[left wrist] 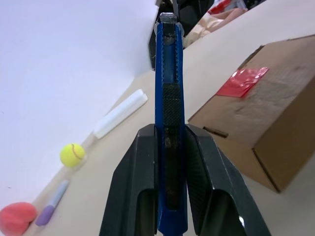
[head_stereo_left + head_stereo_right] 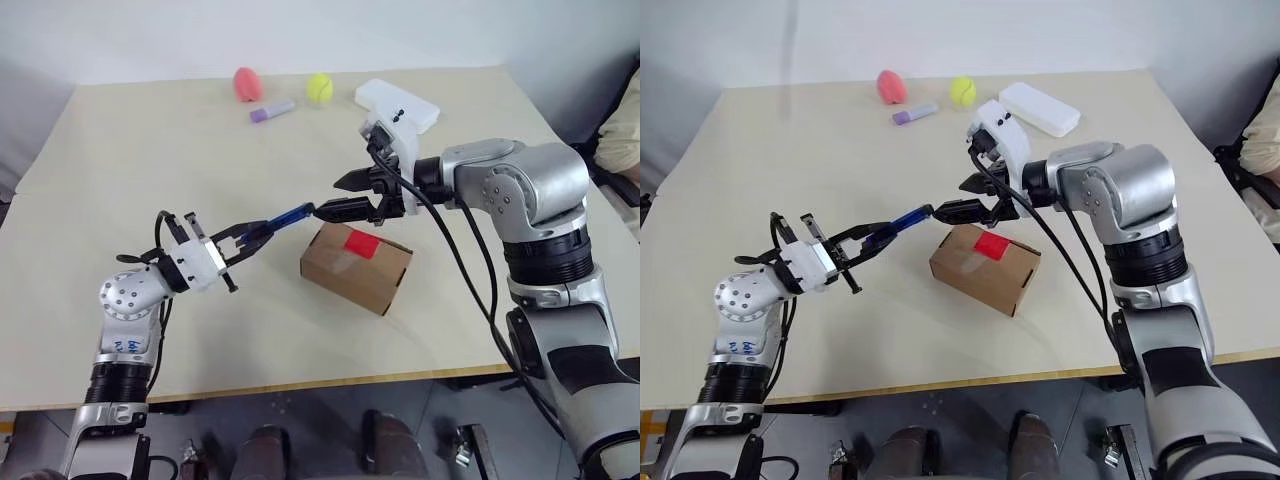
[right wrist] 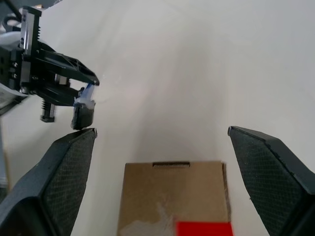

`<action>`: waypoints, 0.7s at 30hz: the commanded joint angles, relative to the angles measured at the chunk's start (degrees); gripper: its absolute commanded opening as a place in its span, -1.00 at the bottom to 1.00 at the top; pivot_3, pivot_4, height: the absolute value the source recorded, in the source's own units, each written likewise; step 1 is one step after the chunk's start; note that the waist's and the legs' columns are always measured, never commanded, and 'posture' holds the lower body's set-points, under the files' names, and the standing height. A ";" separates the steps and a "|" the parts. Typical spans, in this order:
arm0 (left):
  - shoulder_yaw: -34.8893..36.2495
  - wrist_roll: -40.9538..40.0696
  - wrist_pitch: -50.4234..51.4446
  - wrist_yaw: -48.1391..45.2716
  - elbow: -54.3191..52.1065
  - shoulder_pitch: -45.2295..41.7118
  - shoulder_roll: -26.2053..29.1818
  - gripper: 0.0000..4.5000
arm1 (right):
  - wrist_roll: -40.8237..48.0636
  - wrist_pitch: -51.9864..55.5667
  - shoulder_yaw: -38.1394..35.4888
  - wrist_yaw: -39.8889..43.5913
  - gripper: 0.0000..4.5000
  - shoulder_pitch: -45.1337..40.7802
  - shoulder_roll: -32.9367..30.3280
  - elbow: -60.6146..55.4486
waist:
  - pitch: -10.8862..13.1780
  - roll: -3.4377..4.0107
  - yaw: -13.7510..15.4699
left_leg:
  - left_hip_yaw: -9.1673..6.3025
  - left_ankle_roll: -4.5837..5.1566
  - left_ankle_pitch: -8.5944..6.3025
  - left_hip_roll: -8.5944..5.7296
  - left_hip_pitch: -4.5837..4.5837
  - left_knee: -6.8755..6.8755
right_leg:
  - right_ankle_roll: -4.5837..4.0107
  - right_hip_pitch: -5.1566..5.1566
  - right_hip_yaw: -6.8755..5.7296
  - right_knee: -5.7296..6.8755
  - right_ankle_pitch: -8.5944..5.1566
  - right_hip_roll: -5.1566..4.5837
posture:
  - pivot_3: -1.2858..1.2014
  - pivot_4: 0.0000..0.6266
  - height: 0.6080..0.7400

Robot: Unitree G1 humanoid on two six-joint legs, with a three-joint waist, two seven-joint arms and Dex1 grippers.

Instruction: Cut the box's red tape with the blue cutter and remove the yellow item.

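The red tape (image 2: 362,244) is reaching the box's far edge (image 2: 368,235), so I should expect more of the tape to be hidden down that side of the box when I cut with the blue cutter.
A brown cardboard box (image 2: 355,268) lies shut at the middle of the table, with the red tape (image 2: 361,243) stuck on its top. My left gripper (image 2: 245,240) is shut on the blue cutter (image 2: 285,218), which it holds in the air left of the box with the tip pointing at my right gripper. My right gripper (image 2: 330,196) hovers open just above the box's left end, with nothing between its fingers. Its lower fingertip is right beside the cutter's tip; I cannot tell whether they touch. The yellow item to be removed is not in view.
At the table's far edge lie a pink egg-shaped object (image 2: 247,83), a purple marker (image 2: 272,111), a yellow-green tennis ball (image 2: 319,87) and a white case (image 2: 397,103). A person's sleeve (image 2: 625,120) shows at the right edge.
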 commanded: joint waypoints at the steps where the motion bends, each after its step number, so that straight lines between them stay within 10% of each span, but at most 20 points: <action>1: -1.20 2.91 -4.34 3.36 2.40 -2.02 -0.42 -0.81 | 2.97 1.01 -0.96 2.14 0.99 -3.72 1.28 0.69 | 0.00 0.00 -0.08 | 0.00 0.00 0.00 0.00 0.00 0.00 | 0.00 0.00 0.00 0.01 0.00 0.00 | 0.03 -0.52 1.00; 21: -5.38 4.18 -7.97 7.96 10.54 -7.97 -0.38 -0.81 | 2.21 -4.82 3.44 5.85 0.99 -3.67 0.52 2.94 | -0.01 -0.02 -0.15 | -0.01 0.01 -0.01 -0.01 0.01 0.01 | 0.03 0.01 0.01 -0.01 0.02 -0.01 | 0.03 -0.52 1.00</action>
